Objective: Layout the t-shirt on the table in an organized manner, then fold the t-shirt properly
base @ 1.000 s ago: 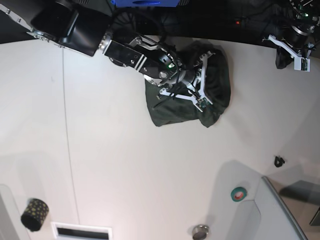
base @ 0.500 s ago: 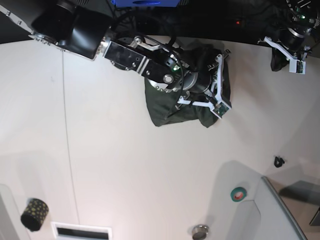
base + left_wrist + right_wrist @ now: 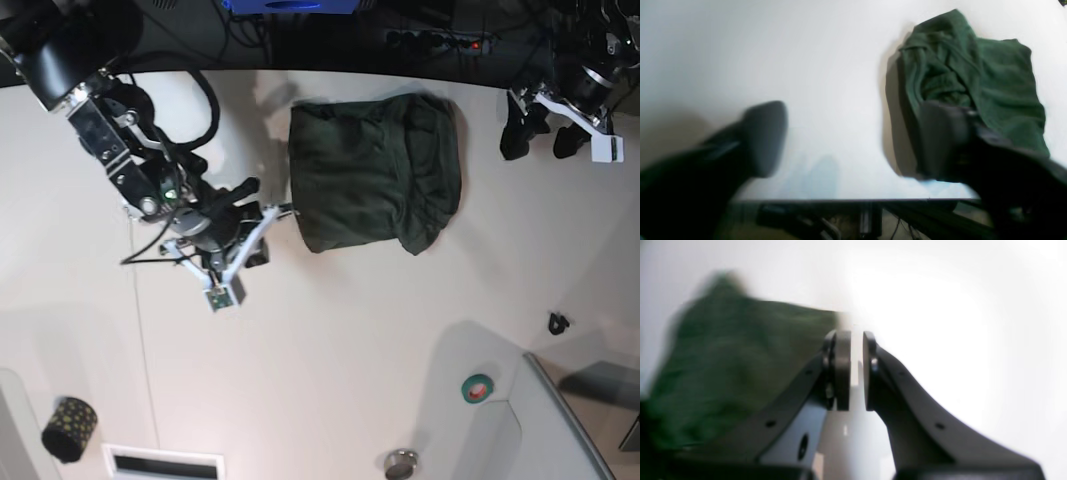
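The t-shirt's bunched flap [image 3: 436, 172] rests on top and faces my open left gripper. I should continue to go over it until the fingers can close on its fold [image 3: 411, 152].
The dark green t-shirt [image 3: 375, 170] lies crumpled in a rough square near the far edge of the white table [image 3: 340, 350]. My right gripper [image 3: 280, 212] sits just left of the shirt's lower left edge. In the right wrist view its fingers [image 3: 841, 370] are almost together with nothing between them, and the shirt [image 3: 733, 366] is blurred to their left. My left gripper [image 3: 540, 132] hovers right of the shirt, apart from it. In the left wrist view it [image 3: 853, 140] is open and empty, with the shirt [image 3: 973, 76] beyond its right finger.
A grey raised tray [image 3: 565, 435] fills the near right corner, with a green tape roll [image 3: 478, 387] and a metal disc [image 3: 401, 463] beside it. A small black clip [image 3: 557, 322] lies at right. A black dotted cup [image 3: 68, 428] and a white vent [image 3: 165, 463] are near left.
My right arm has pulled off the top of the t-shirt and swung left, leaving the shirt uncovered. My left gripper has come slightly down and left towards the shirt.
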